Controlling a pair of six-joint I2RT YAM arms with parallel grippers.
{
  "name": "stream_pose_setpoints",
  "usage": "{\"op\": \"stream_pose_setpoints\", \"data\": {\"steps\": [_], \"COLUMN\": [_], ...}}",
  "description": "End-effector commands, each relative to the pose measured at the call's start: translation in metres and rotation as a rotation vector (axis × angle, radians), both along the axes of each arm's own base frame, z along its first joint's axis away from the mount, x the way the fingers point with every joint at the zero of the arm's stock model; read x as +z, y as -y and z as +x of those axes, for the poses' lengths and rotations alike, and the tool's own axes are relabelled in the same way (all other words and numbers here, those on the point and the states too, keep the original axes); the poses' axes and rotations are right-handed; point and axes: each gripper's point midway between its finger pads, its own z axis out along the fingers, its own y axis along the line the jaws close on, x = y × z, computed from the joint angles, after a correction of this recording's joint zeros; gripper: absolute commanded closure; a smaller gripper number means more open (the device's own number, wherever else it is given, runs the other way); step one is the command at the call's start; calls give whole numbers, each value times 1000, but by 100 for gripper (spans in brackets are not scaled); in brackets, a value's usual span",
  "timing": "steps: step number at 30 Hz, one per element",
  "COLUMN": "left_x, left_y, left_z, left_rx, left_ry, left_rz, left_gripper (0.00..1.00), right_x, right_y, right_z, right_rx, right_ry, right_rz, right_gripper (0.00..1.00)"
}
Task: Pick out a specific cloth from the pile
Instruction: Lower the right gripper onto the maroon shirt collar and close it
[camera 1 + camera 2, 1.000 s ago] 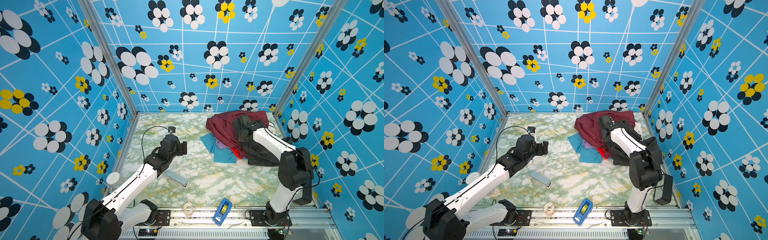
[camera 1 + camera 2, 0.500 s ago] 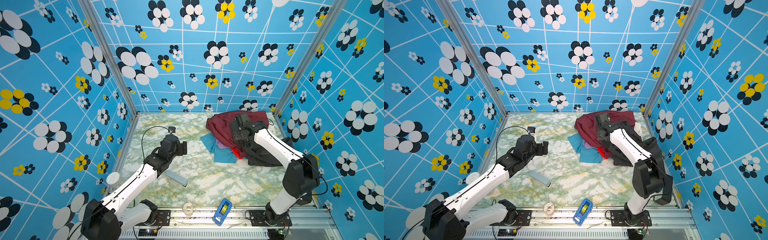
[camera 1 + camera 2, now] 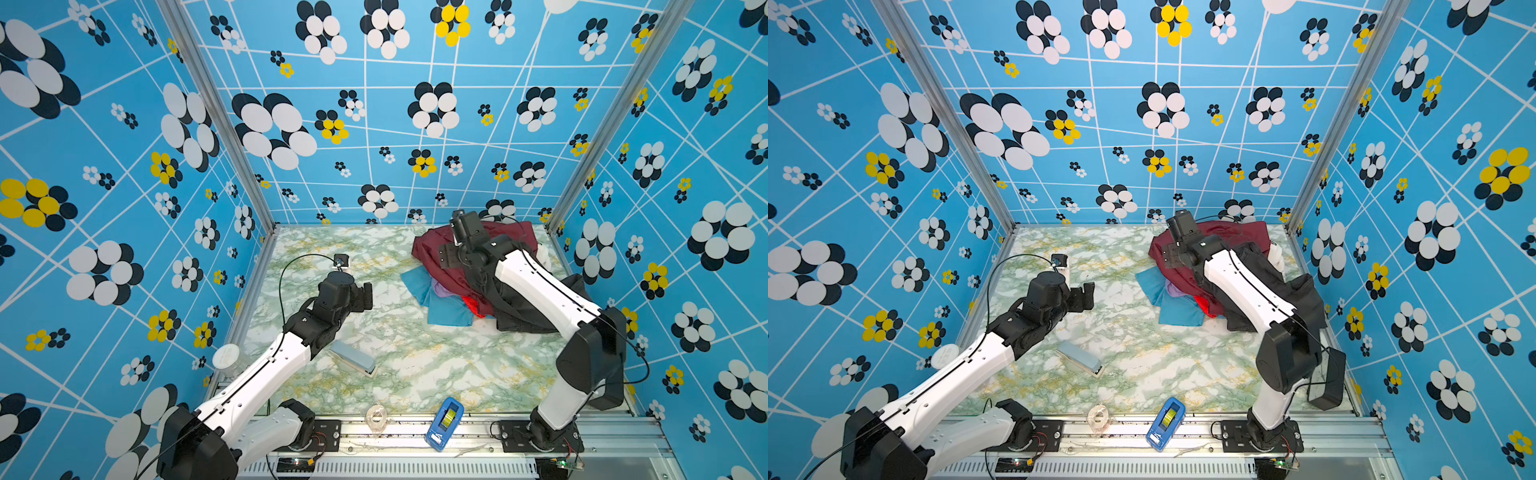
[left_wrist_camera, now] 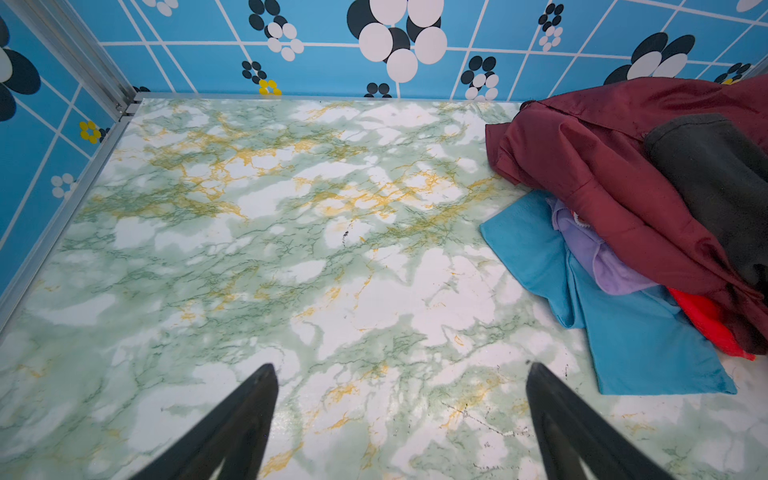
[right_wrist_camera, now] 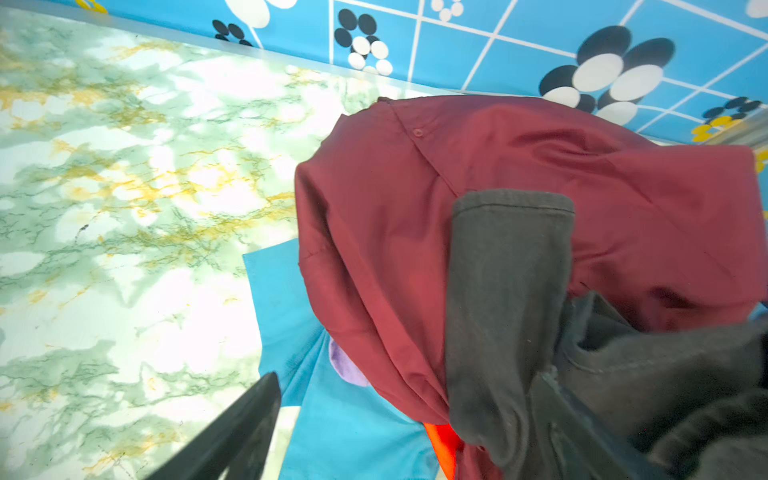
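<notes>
The dark grey trouser leg [image 5: 506, 296] is lying over the maroon cloth [image 3: 432, 252], so the cloth's far end will stay behind and trail in the pile when I pull.
The cloth [image 3: 428, 249] [image 3: 1158, 249], a maroon shirt-like garment, lies on top of the pile [image 3: 449, 307] at the back right in both top views. A dark grey trouser leg [image 5: 507, 291] is draped across the cloth [image 5: 415, 208]. My right gripper [image 3: 453, 255] [image 3: 1173, 255] [image 5: 403, 399] hovers over the pile's left side, open wide, holding nothing; one finger is beside the grey fabric. My left gripper [image 3: 365, 297] [image 3: 1086, 293] [image 4: 401, 374] is open above bare tabletop, well left of the cloth [image 4: 602, 174].
Blue [image 4: 623, 332], lilac [image 4: 602, 257] and bright red [image 4: 706, 320] cloths stick out under the maroon one. On the table stand a grey stapler-like object [image 3: 353, 359], a tape roll [image 3: 376, 415] and a blue tape dispenser [image 3: 444, 422]. Patterned walls close three sides.
My right gripper has gone from shut to wide open and shifted toward the back left over the pile. The left arm has stayed still.
</notes>
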Motion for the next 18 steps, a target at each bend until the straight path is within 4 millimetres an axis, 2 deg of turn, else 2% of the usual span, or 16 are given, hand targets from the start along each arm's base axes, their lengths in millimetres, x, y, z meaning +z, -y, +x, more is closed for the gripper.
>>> {"op": "stream_pose_setpoints", "data": {"steps": [1,8,10,13,18], "left_x": [-7,-17,-20,-25,-28], "left_y": [-3,-3,-2,-1,-5], "left_z": [-2,2,4,5,3], "left_rx": [6,7,5,2,17], "left_ry": [-9,-30,-37,-52,-59], "left_rz": [39,67,74,83,98], "left_gripper": [5,4,4,4,4], "right_x": [-29,-72,-91,-107,-126], "right_y": [-19,-45,-51,-60,-55], "right_z": [14,49,56,64,72], "right_rx": [52,88,94,107,76], "right_ry": [-64,-129,-164,-192,-205], "right_rz": [-42,-92,-110,-104,-157], "right_gripper": [4,3,3,3,3]}}
